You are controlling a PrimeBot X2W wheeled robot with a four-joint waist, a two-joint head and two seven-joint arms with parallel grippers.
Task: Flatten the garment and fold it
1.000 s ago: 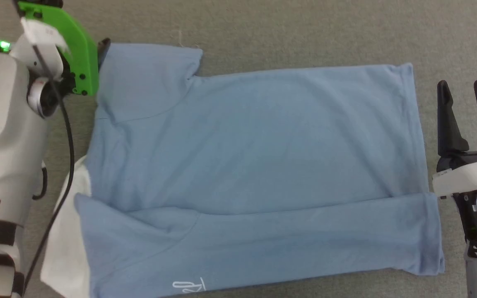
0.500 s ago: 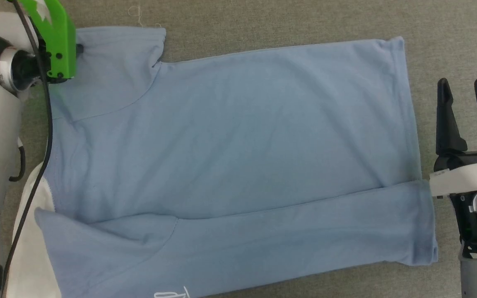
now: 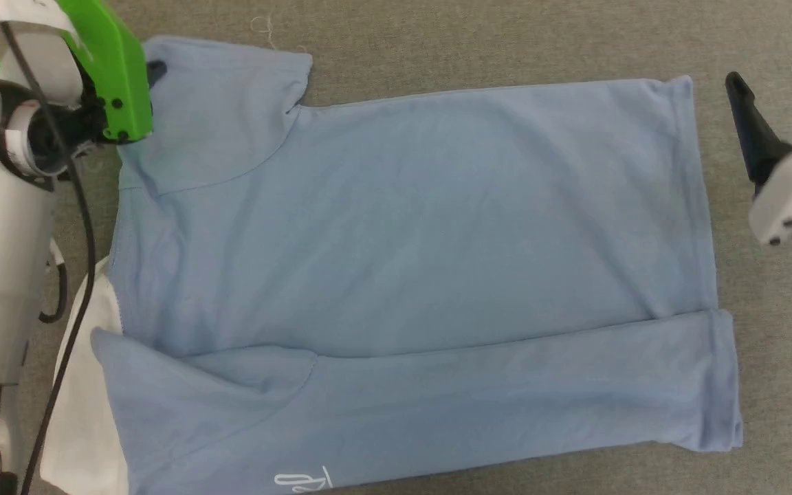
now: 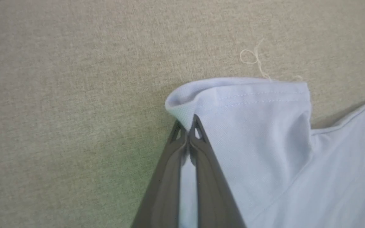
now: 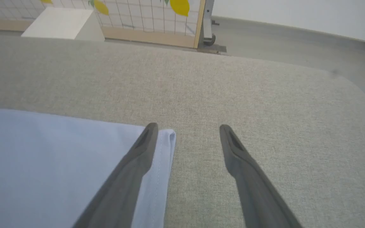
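Observation:
My gripper will make more white come out from beneath when it folds the garment's far side over, because the white panel (image 3: pixel 81 396) runs under the garment's blue edge (image 3: pixel 116 290).
The garment (image 3: pixel 396 261), a light blue T-shirt, lies spread on the grey cushion with its near long side folded over and a white outline logo (image 3: pixel 303 479) at the bottom edge. A white panel (image 3: pixel 86 385) shows at its left end. My left gripper (image 4: pixel 188 126) is shut on the outer corner of the far sleeve (image 4: pixel 252 104), pinching the hem; in the head view it sits at the far left sleeve (image 3: pixel 217 110) under a green mount (image 3: pixel 111 69). My right gripper (image 5: pixel 187 129) stands open over the garment's far right hem corner (image 5: pixel 166 139), one finger above the cloth.
The grey cushion (image 3: pixel 437 48) runs beyond the garment on all sides. A loose thread (image 4: pixel 253 58) lies just past the sleeve. Beyond the cushion stand a white box (image 5: pixel 59 22) and a gridded panel (image 5: pixel 150 15) on the floor.
My left gripper has closed on the sleeve corner. My right gripper has moved away from me towards the garment's far right corner. The head camera has shifted.

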